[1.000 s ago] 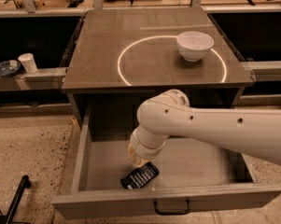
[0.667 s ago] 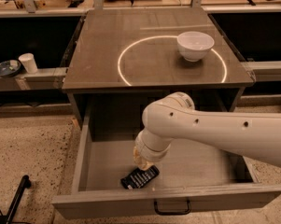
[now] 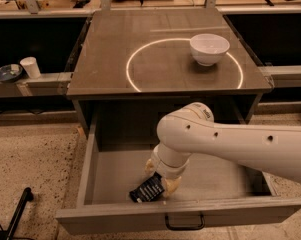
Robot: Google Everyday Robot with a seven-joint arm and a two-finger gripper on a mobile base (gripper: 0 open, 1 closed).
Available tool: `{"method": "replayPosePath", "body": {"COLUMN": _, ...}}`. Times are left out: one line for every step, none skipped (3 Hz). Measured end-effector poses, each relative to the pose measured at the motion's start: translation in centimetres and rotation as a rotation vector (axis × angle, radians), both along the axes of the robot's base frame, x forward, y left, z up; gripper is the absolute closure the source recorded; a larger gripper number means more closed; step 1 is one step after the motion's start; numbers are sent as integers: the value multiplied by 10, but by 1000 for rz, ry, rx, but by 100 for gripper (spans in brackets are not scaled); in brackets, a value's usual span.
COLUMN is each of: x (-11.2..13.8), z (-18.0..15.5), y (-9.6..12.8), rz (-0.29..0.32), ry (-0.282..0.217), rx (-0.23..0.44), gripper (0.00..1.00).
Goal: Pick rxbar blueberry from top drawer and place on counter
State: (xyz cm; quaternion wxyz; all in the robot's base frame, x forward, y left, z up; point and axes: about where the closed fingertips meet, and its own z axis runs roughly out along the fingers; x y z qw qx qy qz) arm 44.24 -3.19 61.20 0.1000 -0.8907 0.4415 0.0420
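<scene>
The ends of the robot gripper's fingers reach only the rxbar blueberry's end [image 3: 164, 183] nearest the arm, so the robot should open its gripper, move toward the bar's middle [image 3: 147, 190] and close there before lifting.
The rxbar blueberry [image 3: 146, 189], a dark wrapper with white print, lies flat on the floor of the open top drawer [image 3: 180, 219], near its front left. My gripper [image 3: 160, 176] reaches down into the drawer from the right on a white arm. It is open, with its cream fingertips [image 3: 171, 185] on either side of the bar's right end. The counter [image 3: 115, 64] with the bright white circle lies above the drawer.
A white bowl [image 3: 209, 48] stands on the counter at the circle's right side. A white cup [image 3: 30, 67] and a dark dish [image 3: 7, 73] sit on a low shelf at the left. A black pole [image 3: 17, 211] leans on the floor at the lower left.
My gripper has moved down and slightly right, from above the bar to around its right end. The bar has stayed in place on the drawer floor.
</scene>
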Motion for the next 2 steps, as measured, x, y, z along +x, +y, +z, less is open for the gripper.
{"method": "replayPosePath", "body": {"x": -4, "z": -5, "y": -7, "rz": -9, "ry": 11, "rx": -23, "gripper": 0}}
{"method": "replayPosePath", "body": {"x": -8, "z": -14, "y": -10, "rz": -13, "ry": 23, "rx": -50, "gripper": 0}}
